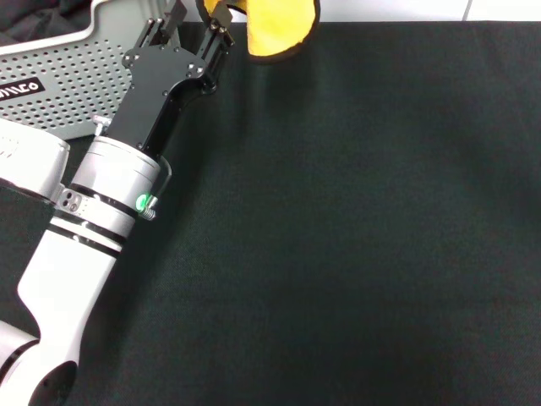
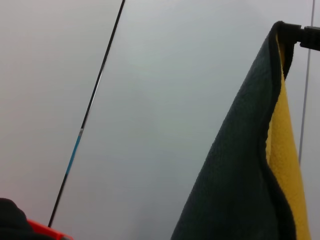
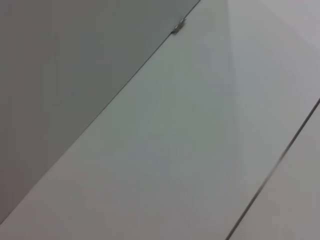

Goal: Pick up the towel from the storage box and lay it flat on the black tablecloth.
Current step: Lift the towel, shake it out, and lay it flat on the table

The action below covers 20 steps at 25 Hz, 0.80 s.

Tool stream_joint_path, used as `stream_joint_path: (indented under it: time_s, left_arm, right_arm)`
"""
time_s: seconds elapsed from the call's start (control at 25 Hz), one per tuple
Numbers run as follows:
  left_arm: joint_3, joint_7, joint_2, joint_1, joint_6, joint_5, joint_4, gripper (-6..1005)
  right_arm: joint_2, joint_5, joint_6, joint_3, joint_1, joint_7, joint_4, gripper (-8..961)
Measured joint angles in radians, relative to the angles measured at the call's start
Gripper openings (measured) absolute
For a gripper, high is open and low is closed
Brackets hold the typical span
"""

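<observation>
The towel hangs folded from its corner in my right gripper (image 2: 285,32). Next, my left gripper grabs the towel's loose edge (image 1: 209,6) before both grippers spread the towel open.
The towel (image 1: 279,30) hangs at the far edge of the head view, its yellow face showing, lifted above the black tablecloth (image 1: 355,237). My left gripper (image 1: 216,12) is open beside it, just right of the storage box (image 1: 68,85), a light grey perforated basket at the far left. In the left wrist view the towel (image 2: 240,175) drapes down from a black fingertip (image 2: 310,37) of my right gripper, with its dark grey-green face outward and its yellow face behind. My right gripper is out of the head view, holding an upper corner of the towel.
A black fabric bundle (image 1: 34,21) lies in the storage box at the far left corner. The left arm (image 1: 101,203) crosses the cloth's left side. The right wrist view shows only pale wall panels (image 3: 175,140).
</observation>
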Motion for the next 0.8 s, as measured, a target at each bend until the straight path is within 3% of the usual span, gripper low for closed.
stream_joint_path:
  time_s: [0.32, 0.56, 0.8]
  left_arm:
    - [0.005, -0.01, 0.0, 0.015, 0.032, 0.005, -0.002, 560]
    - [0.003, -0.012, 0.0, 0.024, 0.052, 0.005, -0.002, 331]
    - [0.003, -0.012, 0.0, 0.025, 0.058, 0.005, -0.002, 320]
  right_arm:
    - [0.0, 0.0, 0.001, 0.0, -0.004, 0.0, -0.002, 94]
    - [0.0, 0.0, 0.006, 0.0, -0.005, 0.0, -0.003, 95]
    - [0.0, -0.001, 0.009, 0.0, -0.005, 0.0, -0.002, 97]
